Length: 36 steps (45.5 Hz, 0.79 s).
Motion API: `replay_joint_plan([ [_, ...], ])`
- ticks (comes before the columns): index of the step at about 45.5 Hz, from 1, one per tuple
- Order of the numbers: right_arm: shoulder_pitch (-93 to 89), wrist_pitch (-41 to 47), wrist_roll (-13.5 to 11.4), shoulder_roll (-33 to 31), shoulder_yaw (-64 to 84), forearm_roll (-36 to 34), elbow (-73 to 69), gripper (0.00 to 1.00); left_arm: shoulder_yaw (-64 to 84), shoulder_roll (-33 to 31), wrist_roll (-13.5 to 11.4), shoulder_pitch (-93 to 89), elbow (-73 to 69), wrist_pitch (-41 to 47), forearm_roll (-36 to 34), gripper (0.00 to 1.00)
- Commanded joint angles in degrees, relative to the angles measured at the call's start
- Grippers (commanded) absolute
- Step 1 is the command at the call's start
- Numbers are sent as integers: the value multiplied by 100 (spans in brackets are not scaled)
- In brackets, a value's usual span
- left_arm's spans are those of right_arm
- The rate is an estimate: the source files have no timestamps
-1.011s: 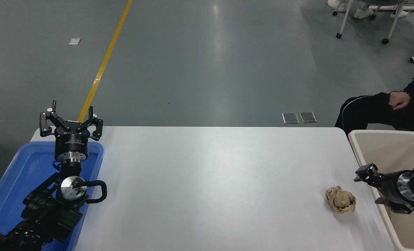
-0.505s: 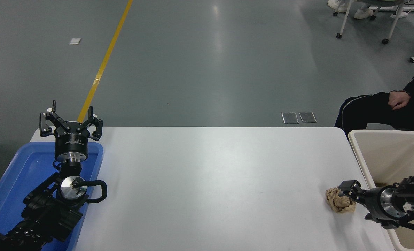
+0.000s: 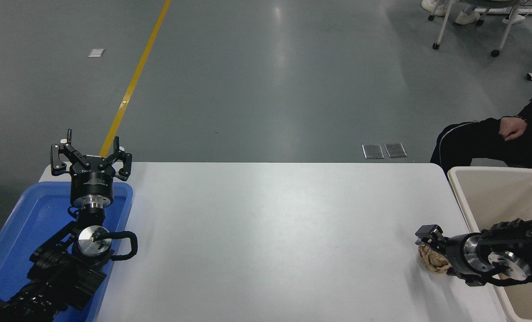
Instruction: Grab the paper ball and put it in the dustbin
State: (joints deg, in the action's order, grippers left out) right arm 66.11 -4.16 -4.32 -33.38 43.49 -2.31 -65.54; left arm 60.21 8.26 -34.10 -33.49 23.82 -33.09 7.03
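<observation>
The paper ball (image 3: pixel 433 259) will stay crumpled together when the robot lifts it over the dustbin, because deep creases (image 3: pixel 437 263) bunch the paper into a tight lump.
The tan-brown crumpled paper ball (image 3: pixel 432 263) lies on the white table (image 3: pixel 266 232) near its right edge, partly covered by my right gripper. My right gripper (image 3: pixel 436 251) comes in from the right edge, low over the table, and is open around the ball, with one fingertip (image 3: pixel 426 232) just beyond the ball's far side. The ball rests on the table. The cream-beige dustbin (image 3: pixel 465 176) stands right of the table, and my right arm crosses over its near-left rim. My left gripper (image 3: pixel 91 154) is parked open at the lower left.
A shallow blue tray (image 3: pixel 33 214) lies under my left arm at the table's left end. A seated person in black (image 3: pixel 494 143) is at the far right, beyond the dustbin. A wheeled chair frame (image 3: pixel 471 27) stands on the floor at the top right.
My right gripper has moved left and down from over the dustbin's rim to the paper ball and now straddles it. The ball and my left arm have not moved.
</observation>
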Motion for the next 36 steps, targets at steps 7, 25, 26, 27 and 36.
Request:
replay_joint_plan([
  [7, -309, -225, -7, 341, 27, 64, 384, 95, 9, 0, 0, 0, -9, 4, 0, 99],
  [25, -345, -586, -7, 420, 36, 65, 604, 9, 9, 0, 0, 0, 0, 4, 0, 99],
  [26, -345, -594, -7, 412, 36, 65, 604, 5, 0, 0, 0, 0, 0, 4, 0, 99],
  [27, -345, -603, -7, 412, 36, 65, 613, 0, 9, 0, 0, 0, 0, 4, 0, 99],
  [36, -327, -700, -7, 359, 45, 47, 613, 0, 0, 0, 0, 0, -9, 4, 0, 99],
])
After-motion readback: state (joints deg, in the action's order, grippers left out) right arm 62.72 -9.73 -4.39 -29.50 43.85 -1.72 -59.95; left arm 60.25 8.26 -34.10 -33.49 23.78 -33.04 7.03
